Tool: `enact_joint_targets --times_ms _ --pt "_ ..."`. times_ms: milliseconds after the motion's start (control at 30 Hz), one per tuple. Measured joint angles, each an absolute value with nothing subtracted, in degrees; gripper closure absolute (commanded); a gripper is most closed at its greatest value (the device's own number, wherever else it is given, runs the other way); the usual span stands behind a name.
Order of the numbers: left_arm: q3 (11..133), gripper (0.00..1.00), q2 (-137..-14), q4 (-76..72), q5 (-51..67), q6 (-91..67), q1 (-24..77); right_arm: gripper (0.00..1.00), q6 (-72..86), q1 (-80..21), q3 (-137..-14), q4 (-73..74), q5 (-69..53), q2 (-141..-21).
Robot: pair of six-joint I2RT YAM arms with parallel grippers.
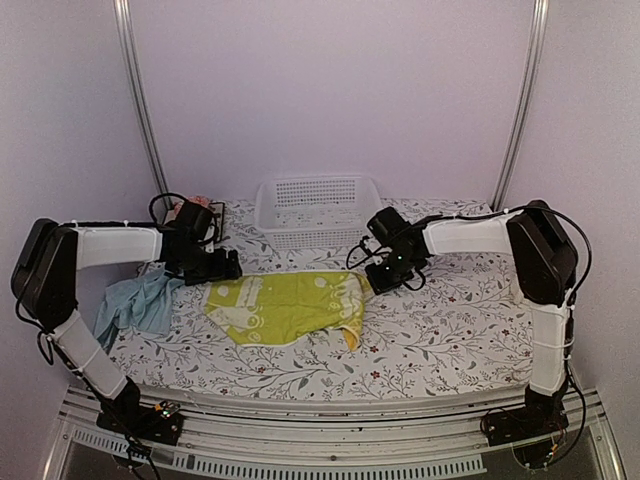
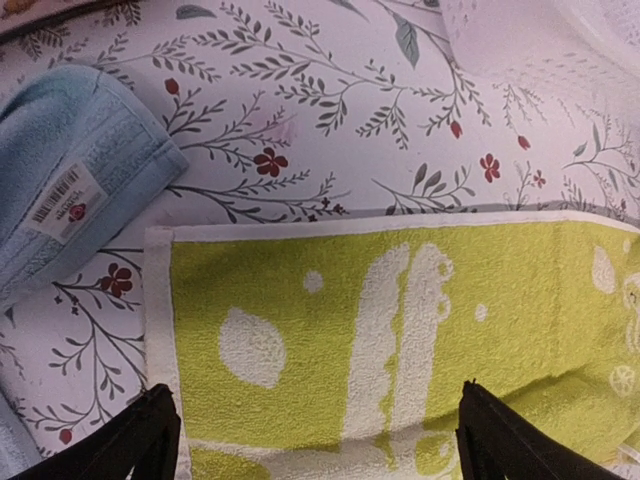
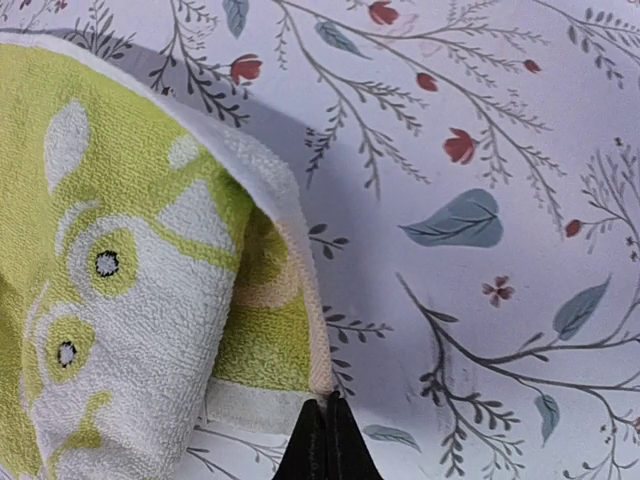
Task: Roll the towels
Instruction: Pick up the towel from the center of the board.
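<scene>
The yellow-green towel [image 1: 280, 306] will spread out into a flat rectangle when I pull its hem with both grippers, because the folded end [image 1: 350, 312] lies loose and at a slant.
The yellow-green towel [image 1: 290, 305] lies spread on the table's middle, its right end folded over. The light blue towel [image 1: 135, 303] lies crumpled at the left. My left gripper [image 1: 228, 268] hovers over the yellow-green towel's left end. In the left wrist view it [image 2: 320, 445] is open, with the towel [image 2: 400, 320] below between its fingers and the blue towel [image 2: 70, 170] beside. My right gripper [image 1: 378, 280] is at the towel's right end. In the right wrist view it [image 3: 328, 425] is shut, pinching the hem of the lifted yellow-green towel [image 3: 130, 270].
A white perforated basket [image 1: 318, 208] stands at the back centre. A floral cloth [image 1: 450, 320] covers the table. A small brown-edged box [image 1: 205, 212] with reddish contents sits at the back left behind my left arm.
</scene>
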State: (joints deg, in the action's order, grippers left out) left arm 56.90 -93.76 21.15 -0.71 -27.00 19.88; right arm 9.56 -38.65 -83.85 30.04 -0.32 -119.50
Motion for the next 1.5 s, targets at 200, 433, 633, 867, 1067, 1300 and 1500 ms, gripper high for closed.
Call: enact_joint_targets --times_ms 200,433,633,867,1067,1300,1500 --pt "59.2 0.05 -95.5 21.2 -1.0 -25.2 19.6 0.98 7.1 -37.2 -82.8 34.2 6.9 -114.6" --pt "65.1 0.15 -102.5 20.5 -1.1 -24.1 18.9 0.98 3.5 -36.8 -80.5 37.4 14.3 -112.6" --pt "70.1 0.23 -109.6 19.3 -0.3 -23.9 18.5 0.98 1.3 -36.8 -79.5 39.2 17.5 -112.6" --pt "73.5 0.31 -115.0 15.3 2.1 -22.2 18.5 0.98 -0.7 -36.8 -79.5 39.3 17.5 -112.6" --pt "75.9 0.40 -118.6 13.4 2.4 -21.3 18.4 0.98 -1.1 -36.8 -79.5 39.3 17.3 -112.5" --pt "76.1 0.51 -119.2 12.6 1.6 -20.9 18.3 0.98 -1.2 -36.8 -79.4 39.3 17.1 -111.5" --pt "75.8 0.55 -119.2 12.7 1.5 -20.6 18.3 0.98 -1.3 -36.8 -79.4 39.3 17.1 -111.1"
